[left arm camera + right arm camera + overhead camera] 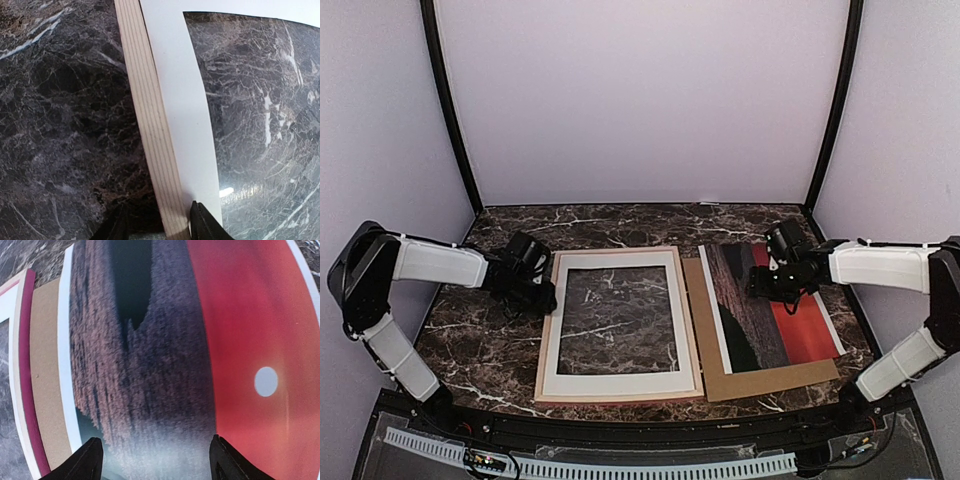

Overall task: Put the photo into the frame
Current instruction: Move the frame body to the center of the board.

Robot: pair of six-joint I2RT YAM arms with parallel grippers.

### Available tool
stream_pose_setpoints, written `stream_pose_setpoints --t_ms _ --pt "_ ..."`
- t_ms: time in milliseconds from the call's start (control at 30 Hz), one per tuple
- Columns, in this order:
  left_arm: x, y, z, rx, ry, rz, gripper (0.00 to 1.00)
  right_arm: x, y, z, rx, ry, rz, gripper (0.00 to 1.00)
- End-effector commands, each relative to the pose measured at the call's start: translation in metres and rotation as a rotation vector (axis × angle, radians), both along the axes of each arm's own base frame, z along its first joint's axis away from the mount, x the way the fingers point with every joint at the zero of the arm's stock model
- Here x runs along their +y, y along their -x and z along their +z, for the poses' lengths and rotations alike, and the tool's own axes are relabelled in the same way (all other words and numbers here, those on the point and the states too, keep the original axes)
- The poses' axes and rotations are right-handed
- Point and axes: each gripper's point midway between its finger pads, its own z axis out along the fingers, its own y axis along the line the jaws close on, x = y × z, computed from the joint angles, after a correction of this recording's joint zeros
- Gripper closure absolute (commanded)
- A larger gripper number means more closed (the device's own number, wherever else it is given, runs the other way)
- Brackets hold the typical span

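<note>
Next, my right gripper moves to the white border [832, 326] past the red and lifts there, because its open fingers are hovering above the photo's flat dark sea [162, 382].
The frame [552, 340] lies flat at the table's centre, pale wood back up, with a white mat [620, 381] inside and marble showing through its opening. My left gripper [542, 292] is open at the frame's upper left. In the left wrist view its jaws [159, 225] straddle the pale wood rail [150, 125], the right finger against the rail's inner side and the left finger apart from it. The photo [775, 315] lies face up on the right. My right gripper [767, 283] is open low over its middle, with the jaws [156, 460] wide over the dark sea [165, 340].
A brown backing board [770, 378] lies under the photo and sticks out at its left and near sides; it also shows in the right wrist view [47, 365], next to the frame's pink-red edge [26, 365]. Dark marble table [480, 350]; walls close behind.
</note>
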Motion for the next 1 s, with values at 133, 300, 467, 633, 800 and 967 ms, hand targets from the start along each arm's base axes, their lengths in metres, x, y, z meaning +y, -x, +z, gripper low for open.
stream_pose_setpoints --t_ms 133,300,467,633,800,967 --pt "0.032 -0.027 0.003 -0.031 -0.076 0.072 0.58 -0.097 -0.031 0.025 -0.114 0.064 -0.242 0.24" --pt "0.056 -0.039 0.008 -0.049 -0.104 0.129 0.57 -0.155 -0.047 0.026 -0.118 0.07 -0.372 0.23" --pt "0.059 -0.048 0.024 -0.094 -0.072 0.149 0.43 -0.192 -0.057 0.01 -0.077 0.037 -0.434 0.23" --pt "0.026 -0.052 0.067 -0.192 0.125 0.084 0.21 -0.196 -0.061 -0.014 -0.016 -0.03 -0.415 0.23" --pt "-0.027 -0.041 0.109 -0.272 0.265 -0.036 0.17 -0.181 -0.059 -0.029 0.019 -0.111 -0.376 0.27" --pt "-0.094 -0.024 0.135 -0.299 0.358 -0.173 0.16 -0.176 -0.049 -0.035 0.034 -0.137 -0.37 0.28"
